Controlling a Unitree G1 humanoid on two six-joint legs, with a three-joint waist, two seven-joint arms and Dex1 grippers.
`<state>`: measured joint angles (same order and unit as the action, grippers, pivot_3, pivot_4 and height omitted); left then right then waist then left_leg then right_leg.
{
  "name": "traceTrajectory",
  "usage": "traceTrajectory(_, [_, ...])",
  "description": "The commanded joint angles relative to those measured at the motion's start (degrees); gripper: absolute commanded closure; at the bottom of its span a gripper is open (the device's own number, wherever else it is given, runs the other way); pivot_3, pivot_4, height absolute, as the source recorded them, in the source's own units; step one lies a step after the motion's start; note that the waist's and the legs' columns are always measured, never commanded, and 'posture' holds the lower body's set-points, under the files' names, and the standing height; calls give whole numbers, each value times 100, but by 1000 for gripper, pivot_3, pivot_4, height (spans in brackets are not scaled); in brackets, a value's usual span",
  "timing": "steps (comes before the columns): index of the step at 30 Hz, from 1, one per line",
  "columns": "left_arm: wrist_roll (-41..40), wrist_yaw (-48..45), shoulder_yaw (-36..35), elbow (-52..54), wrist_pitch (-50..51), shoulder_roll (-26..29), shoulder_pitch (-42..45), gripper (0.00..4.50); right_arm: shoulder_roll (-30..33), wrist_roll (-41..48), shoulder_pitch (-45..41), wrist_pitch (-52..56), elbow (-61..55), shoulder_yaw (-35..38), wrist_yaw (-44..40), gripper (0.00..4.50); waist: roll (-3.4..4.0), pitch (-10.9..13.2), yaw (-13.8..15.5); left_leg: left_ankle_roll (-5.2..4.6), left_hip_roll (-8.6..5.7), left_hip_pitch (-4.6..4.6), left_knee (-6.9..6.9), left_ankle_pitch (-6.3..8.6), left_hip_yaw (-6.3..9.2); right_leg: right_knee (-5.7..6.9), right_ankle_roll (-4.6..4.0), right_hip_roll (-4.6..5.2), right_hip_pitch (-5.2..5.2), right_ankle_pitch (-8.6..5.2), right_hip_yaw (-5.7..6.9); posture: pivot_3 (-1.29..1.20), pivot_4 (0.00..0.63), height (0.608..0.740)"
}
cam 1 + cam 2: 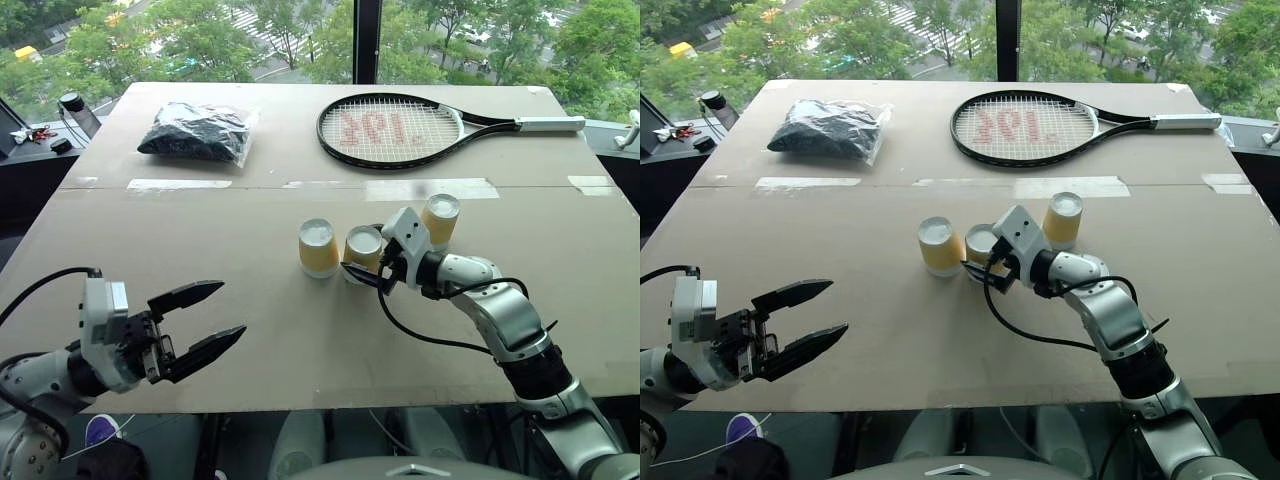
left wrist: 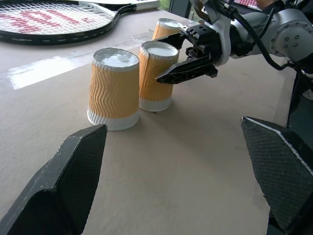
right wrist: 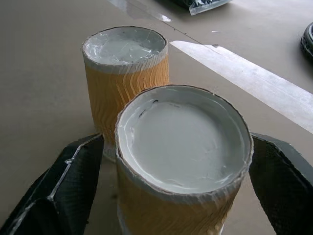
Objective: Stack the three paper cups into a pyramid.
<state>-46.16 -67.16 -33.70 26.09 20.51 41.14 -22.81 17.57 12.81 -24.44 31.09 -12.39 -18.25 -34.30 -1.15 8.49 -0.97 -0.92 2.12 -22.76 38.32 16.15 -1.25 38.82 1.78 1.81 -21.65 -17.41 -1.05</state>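
Note:
The near cups stand nearly touching and their bases are level, so the far cup (image 1: 440,222) will sit across their gap (image 1: 342,251) and stay upright when I lower it.
Three paper cups stand upside down on the brown table (image 1: 250,290), white bases up. The left cup (image 1: 318,247) and the middle cup (image 1: 363,242) stand side by side, almost touching. The right cup (image 1: 440,220) stands apart, farther back. My right gripper (image 1: 362,256) is open, with one black finger on each side of the middle cup (image 3: 181,147). The left cup (image 3: 124,63) shows just beyond it. My left gripper (image 1: 232,308) hangs open near the table's front left, well away from the cups, holding nothing.
A tennis racket (image 1: 400,130) lies at the back right of the table. A black bundle in a clear bag (image 1: 197,130) lies at the back left. Strips of tape (image 1: 420,188) run across the table's middle seam.

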Motion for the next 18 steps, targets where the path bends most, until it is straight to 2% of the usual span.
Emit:
traceTrajectory(1, [-82, -1, -68, 48, -82, 24, 69, 0, 57, 134, -202, -61, -517, 230, -123, 45, 0, 0, 1, 0, 0, 0, 0, 0, 0, 0, 0, 0, 0, 0, 1, 0, 150, 740])
traceTrajectory(9, [-112, 33, 71, -53, 16, 54, 380, 0, 486, 1147, -835, 1148, -1583, 1657, 95, 45, 0, 1, 11, -1, 0, 0, 0, 0, 2, -1, 0, 4, 1, 0, 3, 0, 150, 740])
traceTrajectory(13, [-64, 39, 222, -81, 18, 4, 492, 0, 863, 635, -736, 1040, -1089, 1790, 403, 45, 0, 1, 8, -1, 0, -1, -3, 1, 4, -2, 0, 6, 1, 0, 6, 0, 150, 740])
traceTrajectory(18, [-75, 51, 280, -114, 11, 33, 548, 0, 635, 324, -586, 820, -305, 1733, 829, 45, 8, 6, -13, -1, -1, -1, -3, 0, -4, -2, -1, 6, -1, 0, -1, 0, 150, 740])
